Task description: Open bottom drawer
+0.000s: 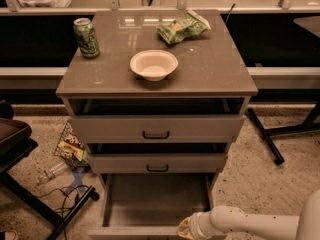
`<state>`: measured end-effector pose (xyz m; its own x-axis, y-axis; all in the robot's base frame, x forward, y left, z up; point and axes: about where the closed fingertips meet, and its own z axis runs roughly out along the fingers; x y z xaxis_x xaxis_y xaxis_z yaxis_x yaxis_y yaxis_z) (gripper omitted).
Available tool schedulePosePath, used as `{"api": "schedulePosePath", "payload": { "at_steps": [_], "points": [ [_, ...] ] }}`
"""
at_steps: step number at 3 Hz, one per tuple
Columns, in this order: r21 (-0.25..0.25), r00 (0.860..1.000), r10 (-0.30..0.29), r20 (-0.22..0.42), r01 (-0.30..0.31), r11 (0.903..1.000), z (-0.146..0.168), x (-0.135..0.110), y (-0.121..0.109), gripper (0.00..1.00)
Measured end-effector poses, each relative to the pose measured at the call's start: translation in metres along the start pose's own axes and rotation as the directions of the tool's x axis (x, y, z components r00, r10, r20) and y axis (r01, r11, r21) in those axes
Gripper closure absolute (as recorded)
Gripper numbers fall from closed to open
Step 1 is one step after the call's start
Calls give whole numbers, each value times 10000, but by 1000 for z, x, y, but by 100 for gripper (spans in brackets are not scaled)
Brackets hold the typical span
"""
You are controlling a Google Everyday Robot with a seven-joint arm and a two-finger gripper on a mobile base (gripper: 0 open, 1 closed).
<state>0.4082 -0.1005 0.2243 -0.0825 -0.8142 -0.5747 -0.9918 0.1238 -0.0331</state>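
Observation:
I should reach back inside the drawer [176, 214], go down behind the front panel and pull from there, because the end of my gripper is at the bottom drawer's front rim [160, 230].
The bottom drawer [157, 204] is pulled far out of the grey cabinet, and its empty inside shows below the middle drawer front [157, 163]. Its front panel lies along the bottom edge of the view and its handle is out of view. My gripper [186, 230] sits at the front edge of the bottom drawer, right of centre, at the end of my white arm that reaches in from the lower right. Only its yellowish tip shows against the drawer's front rim.
On the cabinet top [220, 69] stand a green can [86, 37], a white bowl [153, 64] and a green snack bag [182, 28]. The top drawer [156, 128] is slightly out. Litter, a bottle and cables lie on the floor at left [67, 154]. A black chair base [30, 204] stands at left, a table leg [265, 136] at right.

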Motion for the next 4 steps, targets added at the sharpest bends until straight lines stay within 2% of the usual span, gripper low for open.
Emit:
{"api": "schedulePosePath", "payload": {
  "at_steps": [1,2,3,4],
  "points": [
    [-407,9787,-1829,-934,1798,9829,-28,-82,-22,100],
    [-315,9815,-1660,-948,1638,9860,-15,-78,-25,100],
    [-181,9896,-1147,-865,1135,9934,18,-56,-25,100],
    [-18,9895,-910,-1123,914,9958,38,-41,-40,100]
  ]
}}
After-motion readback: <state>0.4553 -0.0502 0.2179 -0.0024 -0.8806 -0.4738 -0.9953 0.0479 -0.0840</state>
